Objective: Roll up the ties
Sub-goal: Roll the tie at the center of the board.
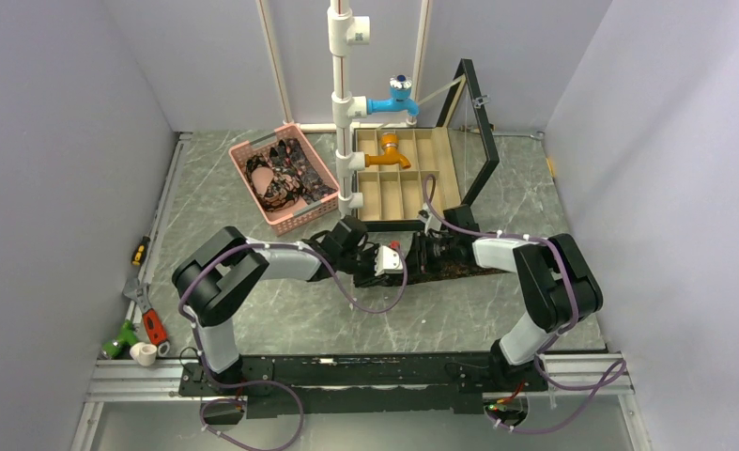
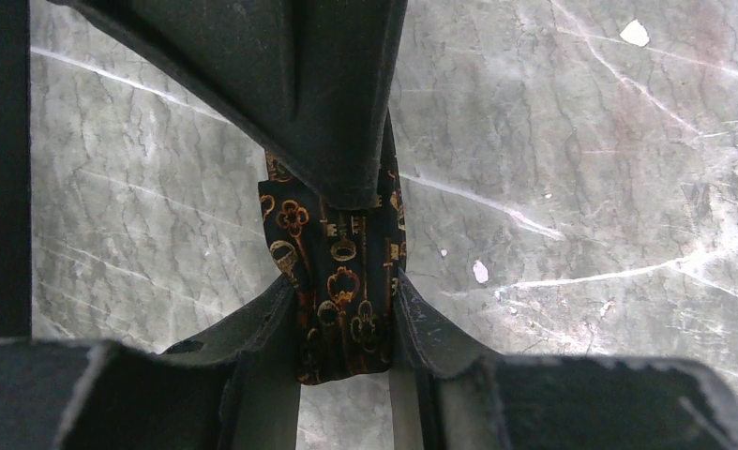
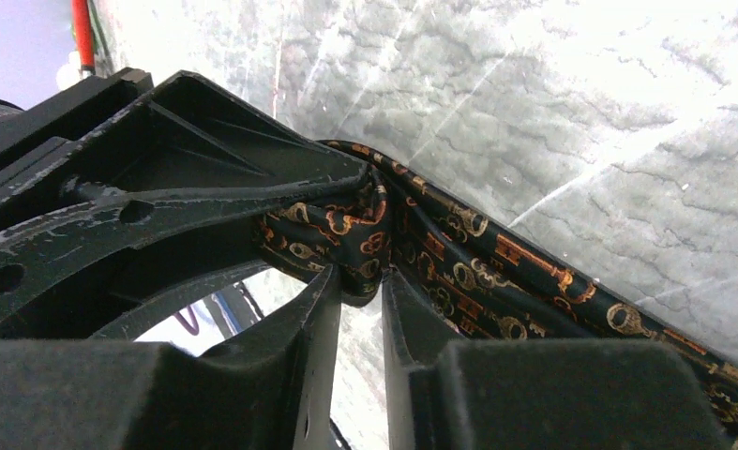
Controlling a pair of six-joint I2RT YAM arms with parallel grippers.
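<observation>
The tie's rolled end [image 2: 346,314] is bunched up narrow in my left gripper. Next, I will pinch the tie beside the roll with my right gripper and open my left gripper before I grip the roll again and roll the tie further.
One tie [image 1: 467,269], dark with a gold and orange key pattern, lies on the marble table in front of the wooden box. My left gripper [image 1: 395,260] and right gripper [image 1: 420,254] meet at its left end. In the left wrist view my left gripper [image 2: 344,302] is shut on the tie's end [image 2: 332,239], and a right finger [image 2: 318,103] presses down from above. In the right wrist view my right gripper [image 3: 360,279] is shut on a fold of the tie [image 3: 496,272], which trails off to the lower right. More ties [image 1: 285,174] are piled in the pink basket.
The pink mesh basket [image 1: 253,148] stands at the back left. A wooden compartment box [image 1: 407,193] with its lid open [image 1: 478,132] stands behind the grippers. A white pipe stand [image 1: 344,103] carries a blue and an orange tap. Tools [image 1: 145,324] lie at the left edge.
</observation>
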